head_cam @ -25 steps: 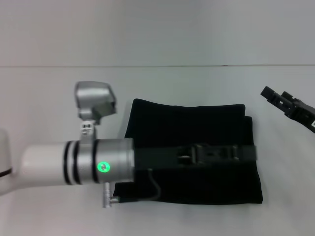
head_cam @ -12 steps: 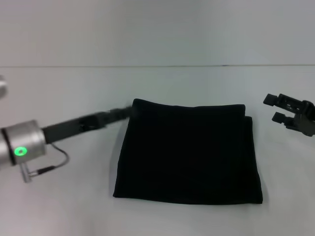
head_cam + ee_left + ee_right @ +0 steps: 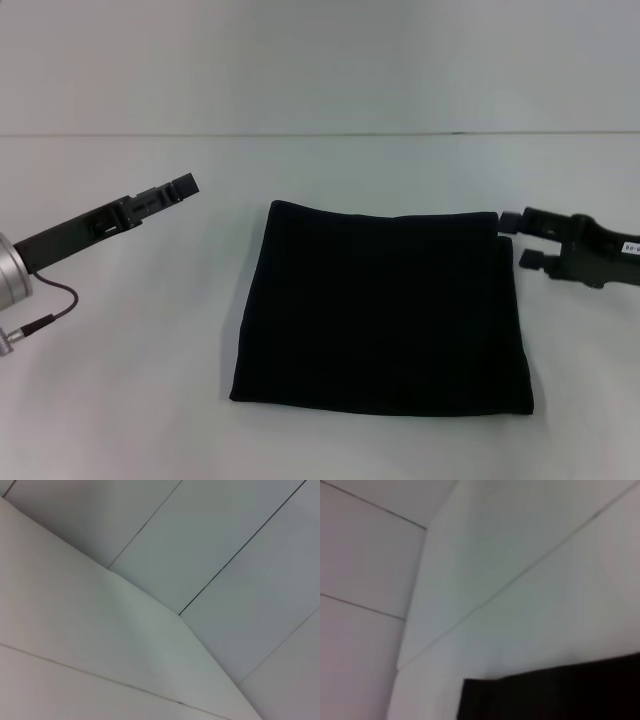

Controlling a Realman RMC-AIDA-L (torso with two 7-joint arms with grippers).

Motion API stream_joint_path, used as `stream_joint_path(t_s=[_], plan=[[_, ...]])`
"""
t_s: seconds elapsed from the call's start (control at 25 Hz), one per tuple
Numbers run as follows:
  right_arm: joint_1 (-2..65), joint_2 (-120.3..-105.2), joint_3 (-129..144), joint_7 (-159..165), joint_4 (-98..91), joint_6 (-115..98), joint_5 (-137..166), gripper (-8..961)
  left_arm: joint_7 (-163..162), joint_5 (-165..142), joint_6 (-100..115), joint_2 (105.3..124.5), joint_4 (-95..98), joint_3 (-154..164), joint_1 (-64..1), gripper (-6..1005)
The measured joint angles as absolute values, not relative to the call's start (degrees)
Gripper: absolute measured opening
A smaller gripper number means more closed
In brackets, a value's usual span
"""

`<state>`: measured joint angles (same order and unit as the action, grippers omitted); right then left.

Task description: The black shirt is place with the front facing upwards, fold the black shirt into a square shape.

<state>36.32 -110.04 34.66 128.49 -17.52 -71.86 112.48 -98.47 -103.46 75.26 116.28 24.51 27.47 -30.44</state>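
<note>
The black shirt's top layer stops short of the layer (image 3: 507,260) under it, so the robot's right gripper should pinch the top layer's far corner (image 3: 490,222) and pull it out square.
The black shirt (image 3: 385,305) lies flat on the white table as a folded, roughly square block, with no lettering showing. A corner of the black shirt (image 3: 555,695) also shows in the right wrist view. My left gripper (image 3: 183,185) hovers to the left of the shirt's far left corner, well apart from it. Just off the shirt's far right corner is my right gripper (image 3: 519,238), open with nothing between its fingers. The left wrist view shows only table and wall.
The white table (image 3: 120,420) spreads around the shirt on every side. Its far edge meets a pale wall (image 3: 320,60).
My left arm has pulled back from over the shirt to the left side. The right gripper has moved in and down toward the shirt's far right corner.
</note>
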Motion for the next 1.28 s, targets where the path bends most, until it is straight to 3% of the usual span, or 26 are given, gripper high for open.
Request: stream_joint_path(t_s=[0.12, 0.4, 0.6, 1.28], plan=[[37.7, -109.61, 37.6, 131.8, -17.5, -69.7, 114.7, 909, -98.5, -103.3, 75.4, 116.2, 24.6, 27.4, -30.4, 951], [39.9, -110.86, 38.2, 132.4, -17.6, -68.6, 116.5, 904, -98.5, -103.2, 75.6, 116.29, 24.6, 27.5, -30.9, 950], [40.2, -110.74, 39.0, 132.7, -17.8, -67.7, 116.8, 900, -98.5, -103.2, 75.5, 116.35, 24.5, 27.5, -31.1, 949], [39.5, -111.39, 39.4, 132.3, -19.8, -67.4, 116.8, 313, -98.2, -103.2, 75.2, 116.62, 24.4, 27.5, -31.7, 947]])
